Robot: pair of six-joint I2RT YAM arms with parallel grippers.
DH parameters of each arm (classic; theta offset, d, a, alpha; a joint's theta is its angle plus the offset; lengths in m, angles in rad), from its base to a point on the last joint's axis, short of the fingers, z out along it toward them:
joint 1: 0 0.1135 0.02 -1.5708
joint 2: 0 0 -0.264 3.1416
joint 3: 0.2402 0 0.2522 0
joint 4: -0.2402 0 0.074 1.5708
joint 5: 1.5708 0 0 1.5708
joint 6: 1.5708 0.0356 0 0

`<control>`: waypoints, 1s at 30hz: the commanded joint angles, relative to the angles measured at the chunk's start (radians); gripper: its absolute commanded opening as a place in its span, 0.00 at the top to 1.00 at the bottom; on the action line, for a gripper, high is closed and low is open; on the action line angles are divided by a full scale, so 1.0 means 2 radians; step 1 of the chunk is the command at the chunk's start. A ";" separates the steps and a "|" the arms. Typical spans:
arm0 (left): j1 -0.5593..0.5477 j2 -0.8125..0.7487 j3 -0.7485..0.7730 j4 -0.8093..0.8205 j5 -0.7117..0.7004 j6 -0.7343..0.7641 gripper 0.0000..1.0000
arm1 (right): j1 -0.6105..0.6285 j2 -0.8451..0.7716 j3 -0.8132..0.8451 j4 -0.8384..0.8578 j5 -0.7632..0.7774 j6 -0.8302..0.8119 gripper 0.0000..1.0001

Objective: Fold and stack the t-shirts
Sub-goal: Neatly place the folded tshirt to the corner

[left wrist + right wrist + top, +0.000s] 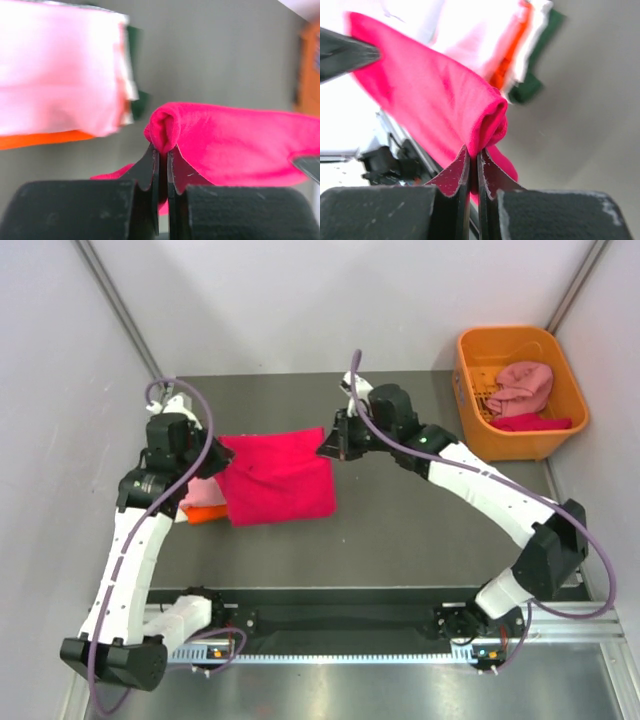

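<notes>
I should keep moving the crimson-pink t-shirt (280,480), which hangs smooth and lined up with the stack, across the light pink t-shirt (203,493) with my left gripper until it covers the stack.
A bright crimson-pink t-shirt (275,478) hangs folded between my two grippers above the dark table. My left gripper (213,458) is shut on its left corner, and the left wrist view shows the cloth (235,145) bunched in the gripper (162,151). My right gripper (332,443) is shut on the right corner, the fold (445,105) pinched at the gripper (479,152). Under the left end lies a stack of folded t-shirts (203,506): light pink (55,85) on top, then orange (40,140), white and dark green (134,45) edges.
An orange plastic basket (470,355) stands at the back right, holding a dusty pink shirt (525,386) and a crimson piece (532,422). Grey walls close in on the left and right of the table (420,510).
</notes>
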 commanded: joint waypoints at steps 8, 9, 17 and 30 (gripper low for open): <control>0.193 0.014 0.045 -0.053 -0.090 0.060 1.00 | 0.086 0.148 0.174 0.025 0.047 0.043 1.00; 0.207 0.016 0.046 -0.051 -0.083 0.063 1.00 | 0.091 0.158 0.197 0.026 0.048 0.045 1.00; 0.262 0.098 0.075 -0.027 -0.044 0.058 1.00 | 0.113 0.257 0.292 0.041 0.061 0.073 1.00; 0.276 0.318 0.105 0.082 -0.008 0.020 1.00 | 0.064 0.463 0.446 0.159 0.041 0.157 1.00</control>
